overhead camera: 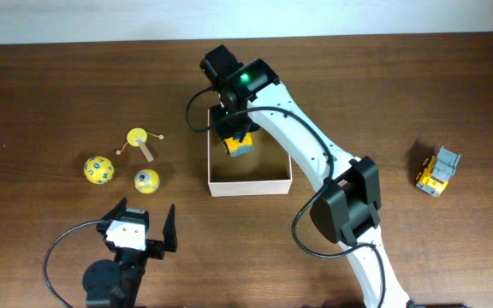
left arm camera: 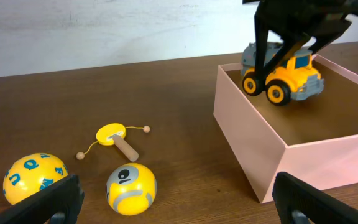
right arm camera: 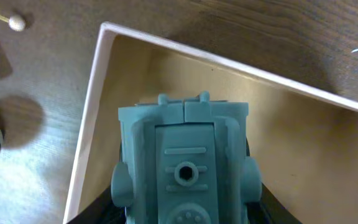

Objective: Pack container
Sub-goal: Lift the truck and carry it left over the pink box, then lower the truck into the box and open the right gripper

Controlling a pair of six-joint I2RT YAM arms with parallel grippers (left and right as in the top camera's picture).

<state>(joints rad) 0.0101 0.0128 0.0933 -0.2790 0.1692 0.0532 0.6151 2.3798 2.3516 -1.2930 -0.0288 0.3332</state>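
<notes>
The container has the toy truck (overhead camera: 240,145) wheels down inside its sides, so my right gripper should go on toward the side (overhead camera: 210,159) nearest the balls and let go a little above the container's bottom.
The container (overhead camera: 251,186), a shallow white box with a tan inside, stands at mid-table. It also shows in the left wrist view (left arm camera: 253,143) and the right wrist view (right arm camera: 92,106). My right gripper (overhead camera: 234,128) reaches into its far left part, shut on a yellow and grey toy truck (overhead camera: 239,145). The left wrist view shows the truck (left arm camera: 288,78) low over the box floor between the black fingers (left arm camera: 291,43). The truck's grey top (right arm camera: 185,168) fills the right wrist view. My left gripper (overhead camera: 144,214) is open and empty near the front edge, left of the box.
Left of the box lie a yellow ball with blue marks (overhead camera: 98,169), a yellow and grey ball (overhead camera: 146,180) and a small yellow wooden drum toy with strings (overhead camera: 139,141). A second yellow and grey truck (overhead camera: 437,171) stands at the far right.
</notes>
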